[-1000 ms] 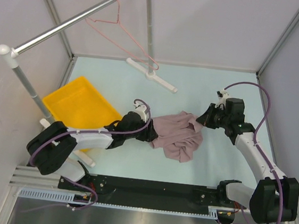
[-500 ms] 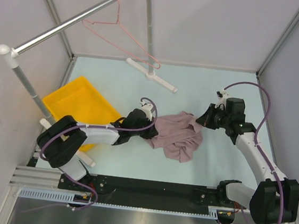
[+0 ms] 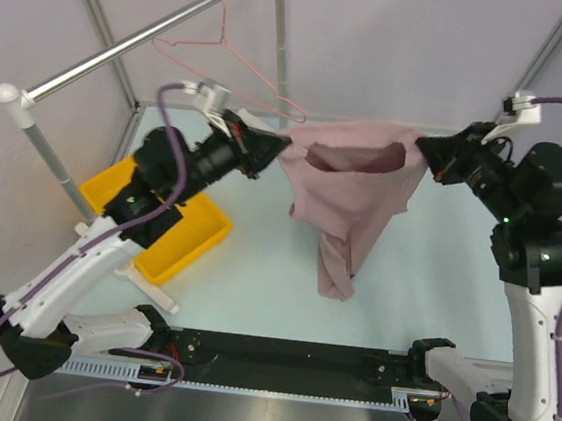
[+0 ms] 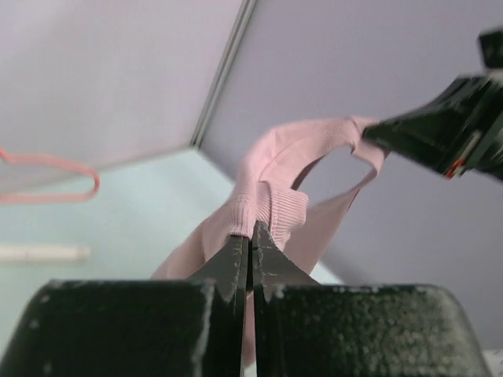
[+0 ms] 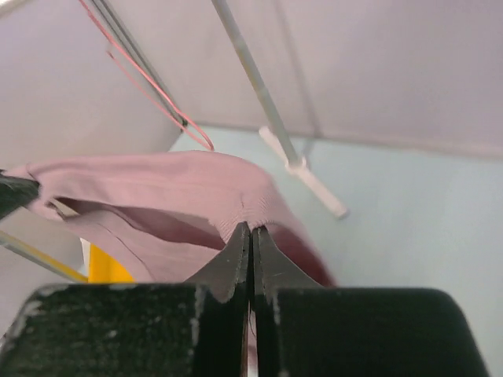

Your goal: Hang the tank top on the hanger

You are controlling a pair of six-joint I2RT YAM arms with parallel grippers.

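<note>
The tank top's body (image 3: 340, 239) hangs down in folds, so my left gripper and my right gripper need to spread it out and lay it flat before they reach for the hanger (image 3: 251, 70).
The mauve-pink tank top (image 3: 353, 193) hangs in the air, stretched between both arms, its opening held wide and its body drooping toward the table. My left gripper (image 3: 279, 150) is shut on its left edge; in the left wrist view the fabric (image 4: 275, 196) is pinched at the gripper (image 4: 251, 229) tips. My right gripper (image 3: 426, 150) is shut on the right edge, with the cloth (image 5: 157, 188) spreading away from the gripper (image 5: 251, 229). The thin pink hanger (image 3: 225, 69) hangs by its hook on the grey rail, behind and left of the top, and it also appears in the right wrist view as the hanger (image 5: 149, 82).
A grey rail (image 3: 137, 50) slants across the back left on white posts, with a white foot (image 3: 288, 143) on the table. A yellow bin (image 3: 172, 239) sits at the left under my left arm. Grey walls enclose the pale table (image 3: 435, 277).
Both arms rose from the table, lifting the tank top and spreading it between them. The left gripper closed on the fabric's edge and swung up toward the hanger.
</note>
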